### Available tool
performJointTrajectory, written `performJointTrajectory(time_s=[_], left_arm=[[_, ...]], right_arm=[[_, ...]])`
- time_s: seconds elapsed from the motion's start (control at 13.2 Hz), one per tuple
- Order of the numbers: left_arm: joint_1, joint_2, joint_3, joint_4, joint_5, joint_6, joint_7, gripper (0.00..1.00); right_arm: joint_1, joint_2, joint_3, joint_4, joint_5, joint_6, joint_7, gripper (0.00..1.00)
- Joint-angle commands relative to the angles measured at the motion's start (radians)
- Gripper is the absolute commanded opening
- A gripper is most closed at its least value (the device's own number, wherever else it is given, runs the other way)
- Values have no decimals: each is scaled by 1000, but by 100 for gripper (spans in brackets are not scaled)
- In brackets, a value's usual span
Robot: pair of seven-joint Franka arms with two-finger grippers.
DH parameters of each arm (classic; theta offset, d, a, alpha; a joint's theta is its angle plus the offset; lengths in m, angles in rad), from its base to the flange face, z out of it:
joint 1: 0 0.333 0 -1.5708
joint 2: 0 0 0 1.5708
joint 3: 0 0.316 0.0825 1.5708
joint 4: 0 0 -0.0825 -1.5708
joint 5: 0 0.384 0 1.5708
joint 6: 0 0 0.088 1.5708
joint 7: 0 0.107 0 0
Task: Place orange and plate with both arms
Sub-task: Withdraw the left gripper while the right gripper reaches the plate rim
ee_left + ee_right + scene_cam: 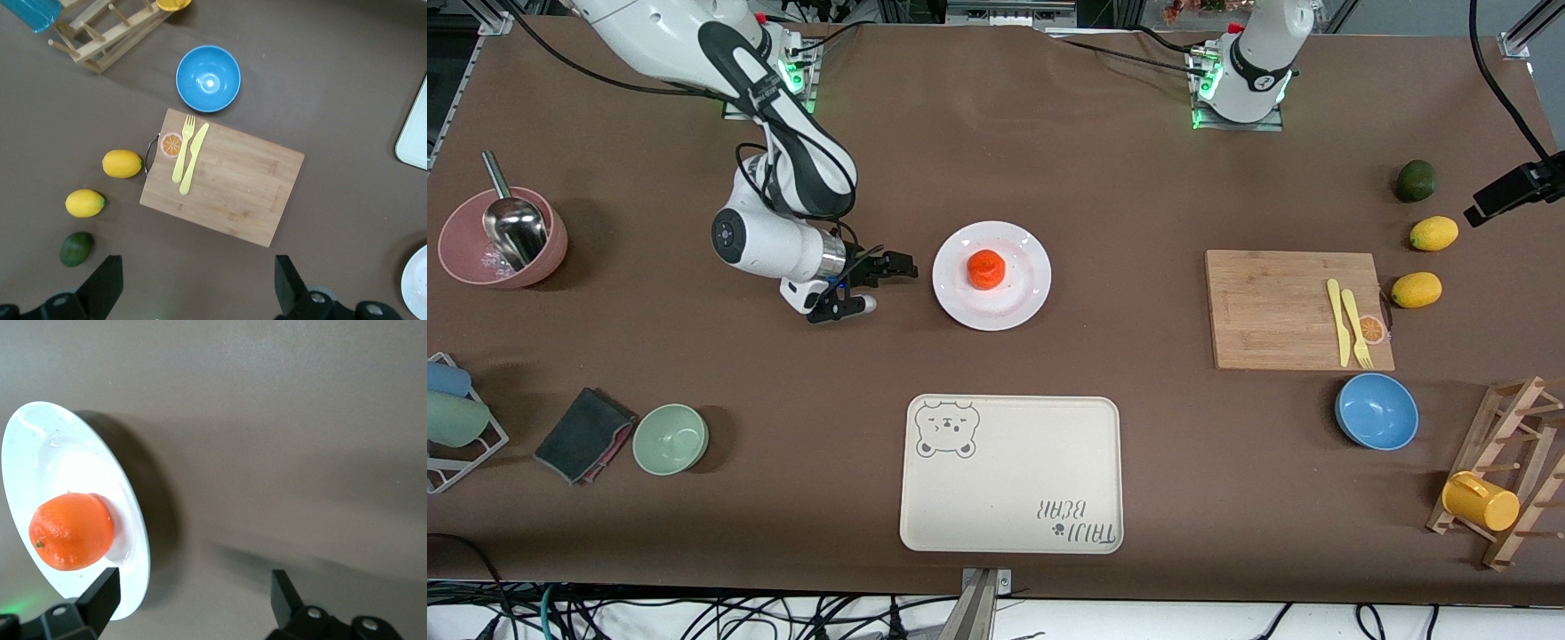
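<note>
The orange (986, 268) is resting in the white plate's sunken middle (1009, 292), so it will stay in place and move along when I carry the plate by its rim.
The orange (986, 268) lies in the middle of the white plate (1024, 302), mid-table and farther from the front camera than the tray. My right gripper (885, 284) hovers low beside the plate, toward the right arm's end, open and empty. In the right wrist view, the orange (70, 530) and plate (67, 447) lie just off one finger of the right gripper (193, 587). My left gripper (198, 273) hangs high over bare table by the cutting board (227, 180), open with nothing in it. It is at the upper right edge of the front view.
A cream bear tray (1009, 471) lies near the front edge. The cutting board (1280, 311) carries a yellow knife and fork, with a blue bowl (1376, 411), two lemons (1416, 290) and an avocado (1415, 180) around it. Green bowl (671, 438) and pink bowl (503, 238) stand at the right arm's end.
</note>
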Motion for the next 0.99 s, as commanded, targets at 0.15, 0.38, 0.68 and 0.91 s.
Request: performJointTrajectory(time_s=[0.15, 0.38, 0.68, 0.91], left_arm=[[-5, 0, -10, 29, 1, -58, 20, 100], [3, 1, -7, 29, -26, -58, 20, 100], [4, 1, -6, 29, -32, -58, 20, 100], [6, 1, -3, 29, -34, -58, 20, 100]], right_arm=[[-11, 65, 16, 58, 266, -13, -216, 100], [-6, 76, 18, 59, 271, -11, -220, 100], [11, 129, 27, 112, 273, -11, -220, 100], [12, 148, 29, 124, 274, -11, -220, 100]])
